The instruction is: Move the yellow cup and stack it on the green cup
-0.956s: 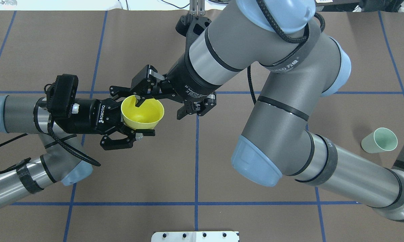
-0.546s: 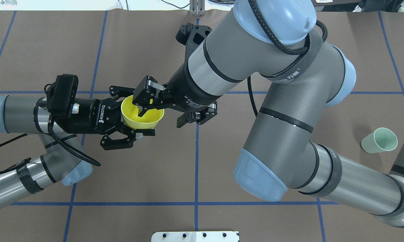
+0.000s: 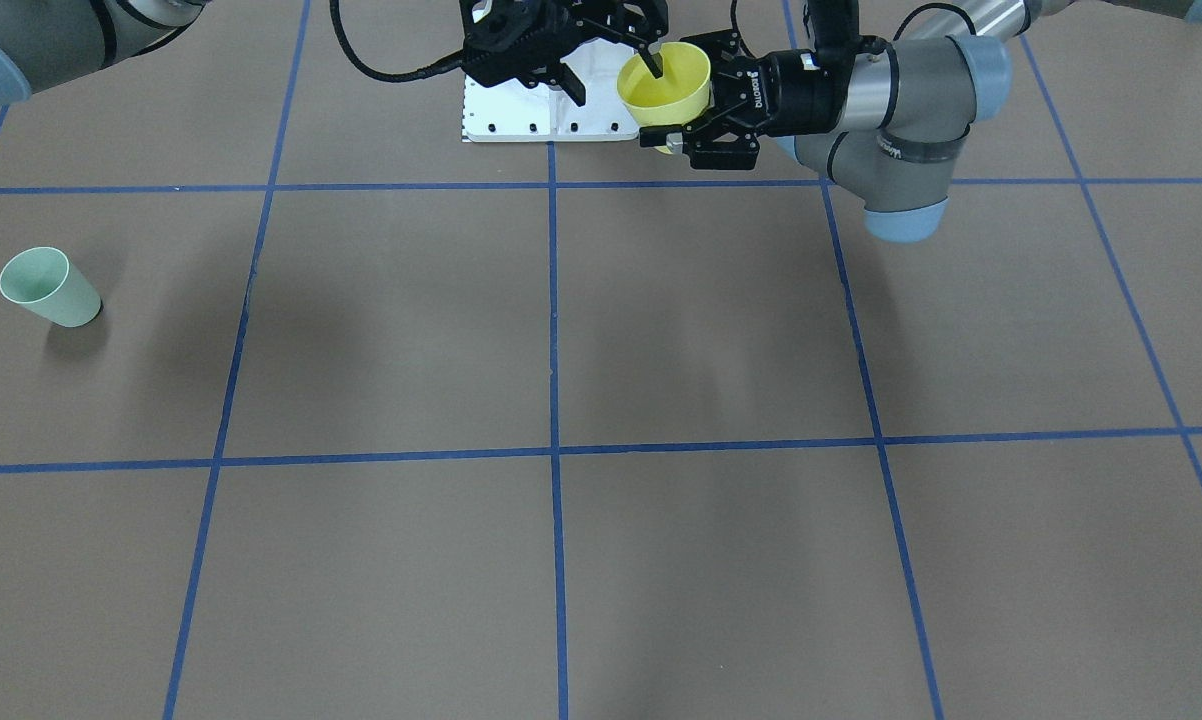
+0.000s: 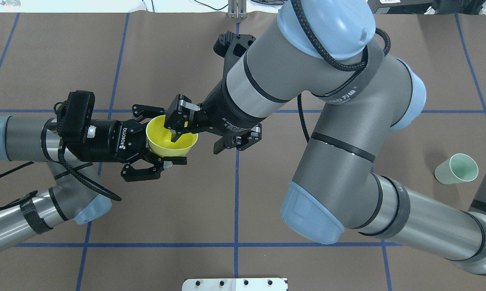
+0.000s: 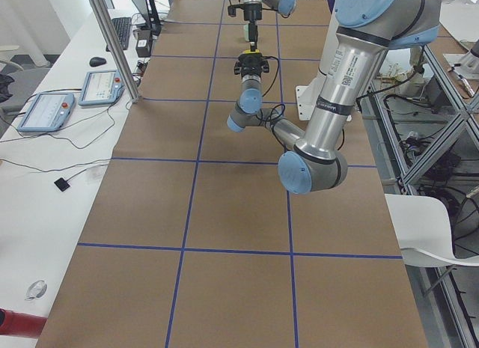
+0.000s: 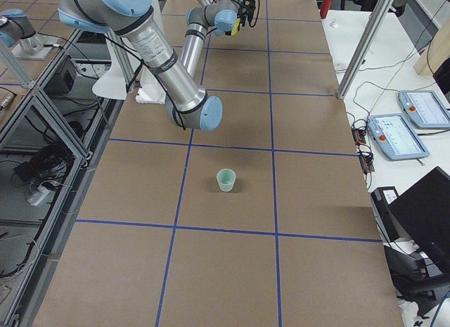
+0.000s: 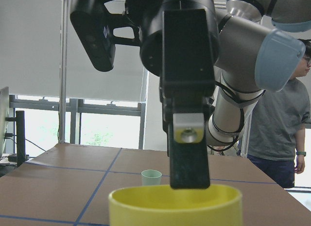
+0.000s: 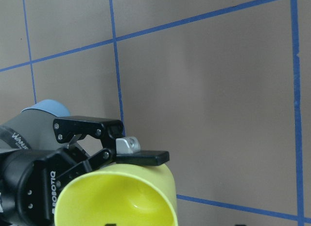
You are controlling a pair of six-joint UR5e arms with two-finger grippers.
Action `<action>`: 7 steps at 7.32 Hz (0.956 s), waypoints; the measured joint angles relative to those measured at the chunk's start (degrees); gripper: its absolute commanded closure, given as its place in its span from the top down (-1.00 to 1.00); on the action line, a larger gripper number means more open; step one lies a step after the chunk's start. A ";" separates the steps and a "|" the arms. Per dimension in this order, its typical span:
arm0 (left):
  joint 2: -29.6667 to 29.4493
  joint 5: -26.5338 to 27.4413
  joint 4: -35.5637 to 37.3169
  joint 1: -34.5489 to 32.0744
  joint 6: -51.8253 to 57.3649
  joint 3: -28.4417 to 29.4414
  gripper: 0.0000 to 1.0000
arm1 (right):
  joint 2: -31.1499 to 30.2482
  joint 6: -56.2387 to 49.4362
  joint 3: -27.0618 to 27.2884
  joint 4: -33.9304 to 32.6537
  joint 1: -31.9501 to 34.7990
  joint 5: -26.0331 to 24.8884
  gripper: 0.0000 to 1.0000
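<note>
The yellow cup point(image 3: 666, 91) will sit deep inside the green cup with its rim still showing when the robot lowers it, because both cups taper and the green cup's opening point(image 3: 34, 275) is open.
The yellow cup point(image 4: 160, 139) is held upright above the table, left of centre, between the fingers of my left gripper point(image 4: 171, 136), which is shut on its lower wall. It also shows in the front view point(image 3: 679, 92), the left wrist view point(image 7: 175, 206) and the right wrist view point(image 8: 116, 201). My right gripper point(image 4: 194, 144) is open over the cup's rim, with one finger point(image 7: 188, 153) dipped inside the cup and the other outside it. The green cup point(image 4: 456, 169) stands alone on the table's right part, well in from the edge, and also shows in the front view point(image 3: 49, 288).
A white mounting plate point(image 4: 235, 284) lies at the table's near edge. Blue tape lines grid the brown table mat point(image 4: 166, 210). My right arm's elbow point(image 4: 311, 210) hangs over the table's middle. A person point(image 7: 279, 133) stands beyond the table in the left wrist view.
My right gripper has shifted slightly and its finger has sunk deeper into the yellow cup. My left gripper and the cup have stayed in place.
</note>
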 measured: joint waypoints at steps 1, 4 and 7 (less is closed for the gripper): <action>0.00 0.00 0.00 0.12 0.00 0.00 -1.00 | -0.09 0.00 -0.09 -0.01 -0.34 -0.79 0.40; 0.01 0.00 0.00 0.41 0.00 0.03 -1.00 | -0.06 0.00 -0.20 -0.01 -1.01 -1.79 -0.43; 0.08 -0.06 -0.06 0.46 0.04 0.21 -1.00 | 0.01 0.00 -0.29 -0.01 -1.06 -1.84 -0.54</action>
